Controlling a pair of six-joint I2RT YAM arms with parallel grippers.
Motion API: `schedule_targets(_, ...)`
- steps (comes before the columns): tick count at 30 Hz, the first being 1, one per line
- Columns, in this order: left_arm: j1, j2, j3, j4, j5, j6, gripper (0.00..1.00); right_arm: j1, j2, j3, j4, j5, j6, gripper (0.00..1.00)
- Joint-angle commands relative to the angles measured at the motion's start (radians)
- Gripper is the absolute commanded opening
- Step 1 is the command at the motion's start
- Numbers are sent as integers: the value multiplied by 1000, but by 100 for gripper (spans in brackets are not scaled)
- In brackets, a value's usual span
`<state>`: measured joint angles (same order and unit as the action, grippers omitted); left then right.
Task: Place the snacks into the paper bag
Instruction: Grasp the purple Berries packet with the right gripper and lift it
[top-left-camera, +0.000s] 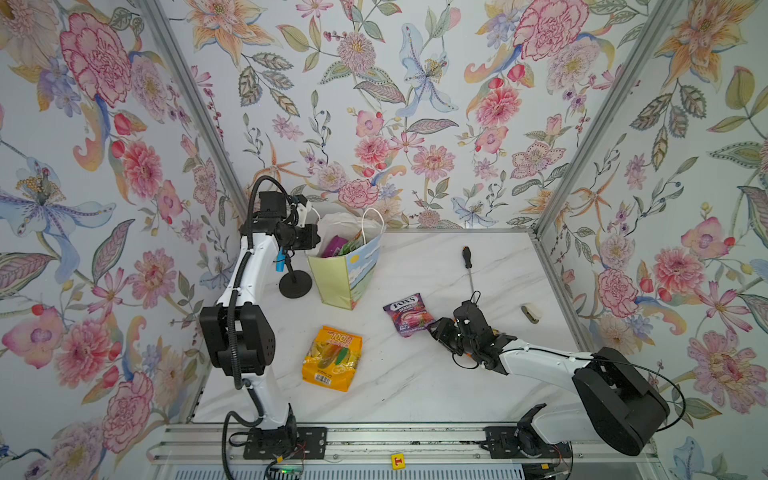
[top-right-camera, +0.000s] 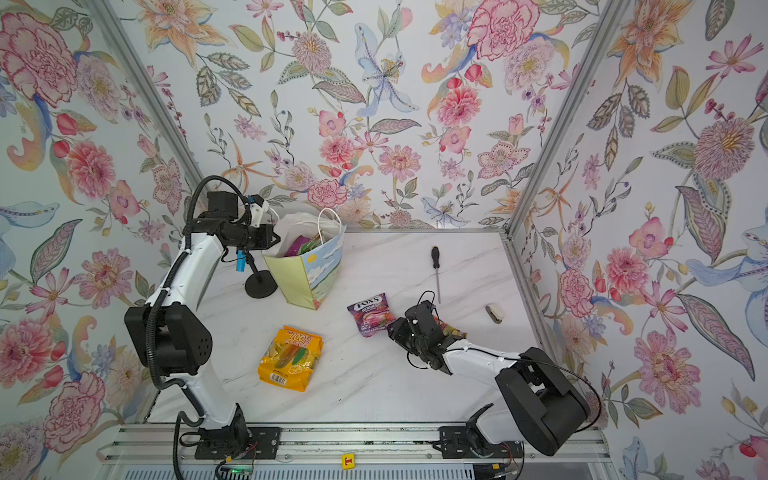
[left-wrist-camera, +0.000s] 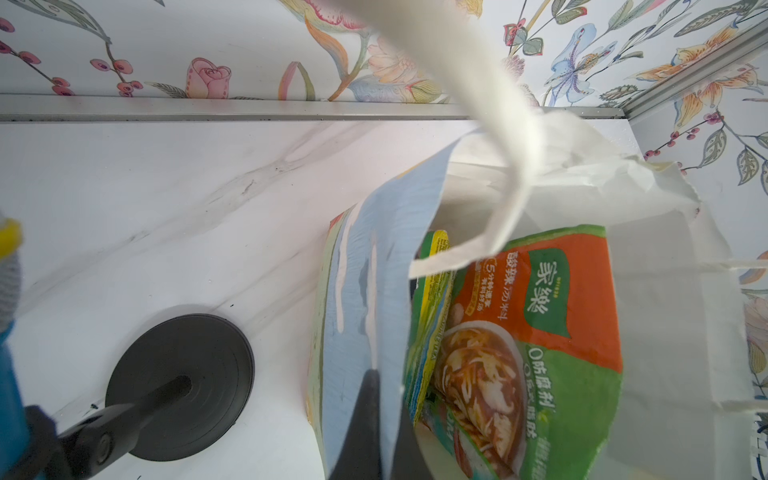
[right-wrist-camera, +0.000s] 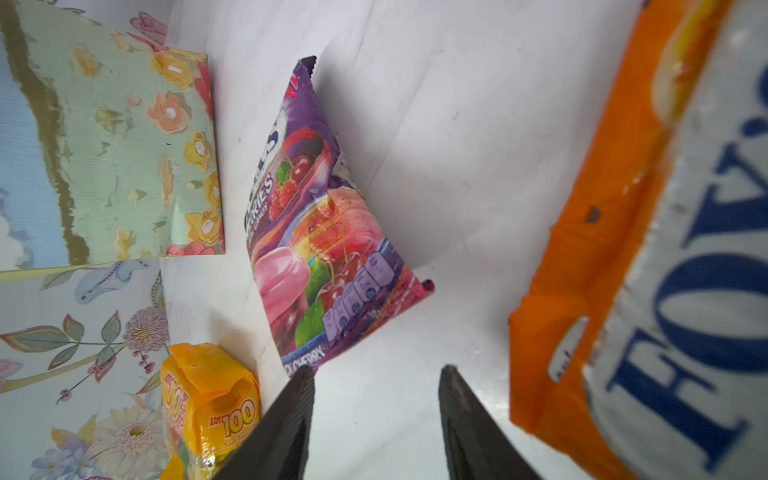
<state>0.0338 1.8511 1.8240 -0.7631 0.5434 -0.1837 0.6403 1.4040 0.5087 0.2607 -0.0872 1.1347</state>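
Note:
The purple packet's near end (right-wrist-camera: 361, 318) points at the open fingers of my right gripper and is clear of the orange packet, so they should keep moving in until they straddle that end (right-wrist-camera: 372, 312).
The paper bag (top-left-camera: 347, 278) (top-right-camera: 305, 278) stands upright at the back left. My left gripper (top-left-camera: 319, 242) (left-wrist-camera: 386, 390) is shut on its sky-painted wall (left-wrist-camera: 357, 291) at the rim. A green-orange packet (left-wrist-camera: 561, 332) and a yellow-green one (left-wrist-camera: 432, 282) stick up inside it. On the table lie a purple FOX'S packet (top-left-camera: 409, 313) (right-wrist-camera: 320, 232) and a yellow "100" packet (top-left-camera: 332, 357) (right-wrist-camera: 212, 399). My right gripper (top-left-camera: 436, 328) (right-wrist-camera: 376, 372) is open and empty, low over the table beside the purple packet. An orange packet (right-wrist-camera: 623, 249) lies close along its other side.
A black-handled screwdriver (top-left-camera: 468, 266) lies behind the right gripper. A blue toy microphone on a black round stand (top-left-camera: 295, 284) (left-wrist-camera: 178, 386) sits left of the bag. A small beige object (top-left-camera: 531, 312) rests near the right wall. Walls close in three sides.

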Motion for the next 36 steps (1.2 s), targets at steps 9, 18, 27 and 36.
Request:
schedule_targets(9, 17, -53, -7, 15, 11, -5, 3, 0, 113, -48, 217, -37, 101, 51)
schedule_targets(18, 17, -51, -6, 15, 10, -5, 3, 0, 211, -98, 488, -47, 155, 50)
schedule_targets(27, 15, -48, -5, 13, 7, -3, 3, -2, 341, -138, 753, -46, 220, 36)
schedule_targets(36, 17, -47, -6, 13, 8, -3, 3, -6, 318, -137, 765, -45, 198, 0)
